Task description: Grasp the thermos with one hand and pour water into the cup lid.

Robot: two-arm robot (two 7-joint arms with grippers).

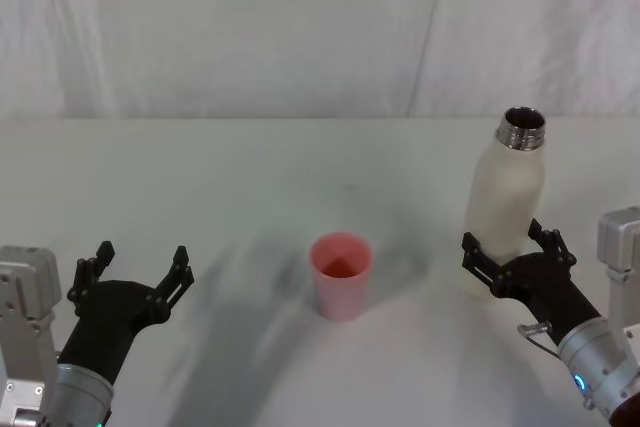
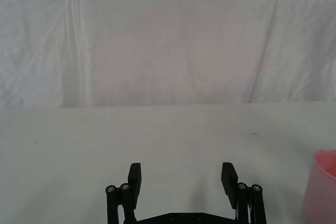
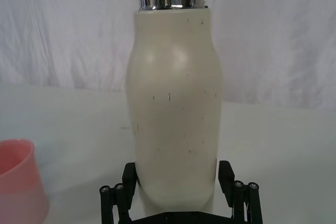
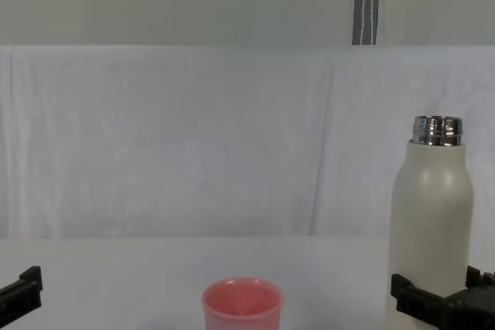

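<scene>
My gripper will tip the thermos about level, and a thin stream of water will then run from it into the cup lid, because the narrow steel neck is uncapped.
The thermos stands upright at the right of the table, cream-white and speckled, its steel neck uncapped. My right gripper is open around its lower body, one finger on each side; the right wrist view shows the thermos between the fingers of the right gripper with a thin gap at each side. The pink cup stands upright at the table's middle, left of the thermos, mouth up. My left gripper hovers open and empty at the near left, with the cup off to its side.
A white cloth covers the table and a white draped backdrop hangs behind it. There is bare cloth between the cup and the thermos and all along the far side.
</scene>
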